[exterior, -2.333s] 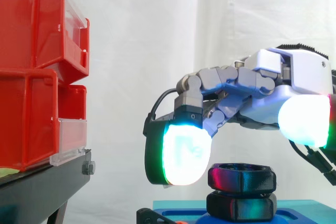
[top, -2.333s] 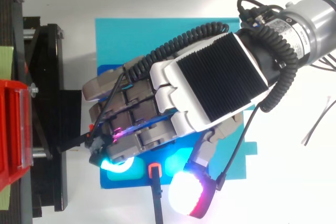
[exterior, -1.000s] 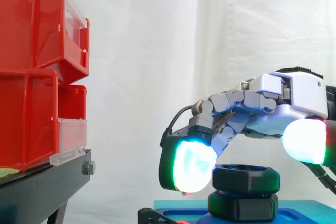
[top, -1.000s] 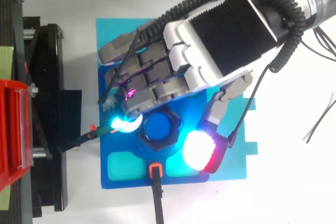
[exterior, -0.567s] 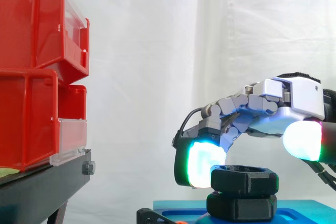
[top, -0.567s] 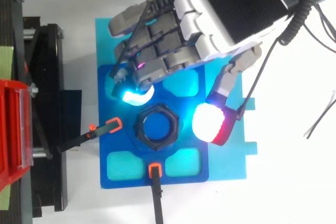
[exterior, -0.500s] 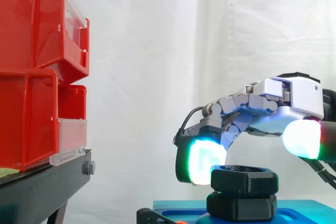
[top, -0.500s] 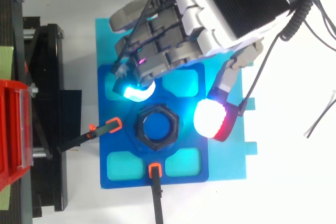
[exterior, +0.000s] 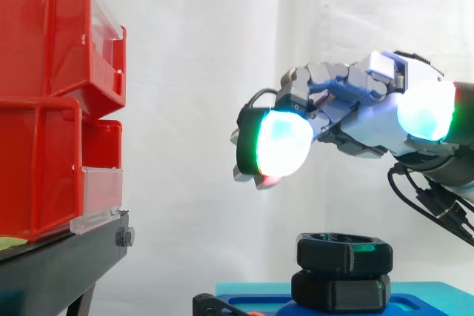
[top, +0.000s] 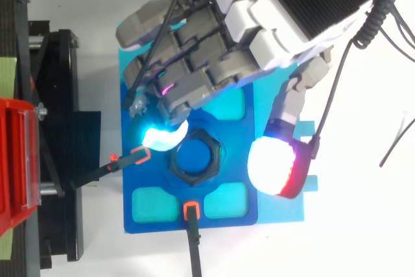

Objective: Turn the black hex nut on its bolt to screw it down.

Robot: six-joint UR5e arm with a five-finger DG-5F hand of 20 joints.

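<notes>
The black hex nut (exterior: pixel 344 255) sits around the blue bolt above the lower black hex piece (exterior: pixel 341 293), so the nut will stay on the bolt and move down a little when the robot turns it.
The black hex nut (exterior: pixel 343 252) sits on its blue bolt above a second black hex piece (exterior: pixel 342 291), on the dark blue fixture plate (top: pixel 172 192). From above, the nut's ring (top: pixel 193 178) surrounds the blue bolt end. My hand (exterior: pixel 370 123) hovers well above the nut, touching nothing. Its fingers are loosely bent and the thumb is spread apart, with nothing held. A cyan-green fingertip pad (exterior: pixel 278 143) hangs above and left of the nut. In the top view, the hand (top: pixel 246 37) covers the plate's far left corner, and the thumb pad (top: pixel 275 167) glows right of the nut.
Red bins (exterior: pixel 44 101) stand stacked on a black stand (exterior: pixel 67 264) at the left. Two black clamps with orange tips (top: pixel 139 155) (top: pixel 189 210) hold the plate at its left and near sides. The plate rests on a light cyan base (top: pixel 285 209).
The hand has lifted from beside the nut to well above it. Its glowing fingertip, level with the nut half a second ago, now hangs clear overhead. The nut stays put.
</notes>
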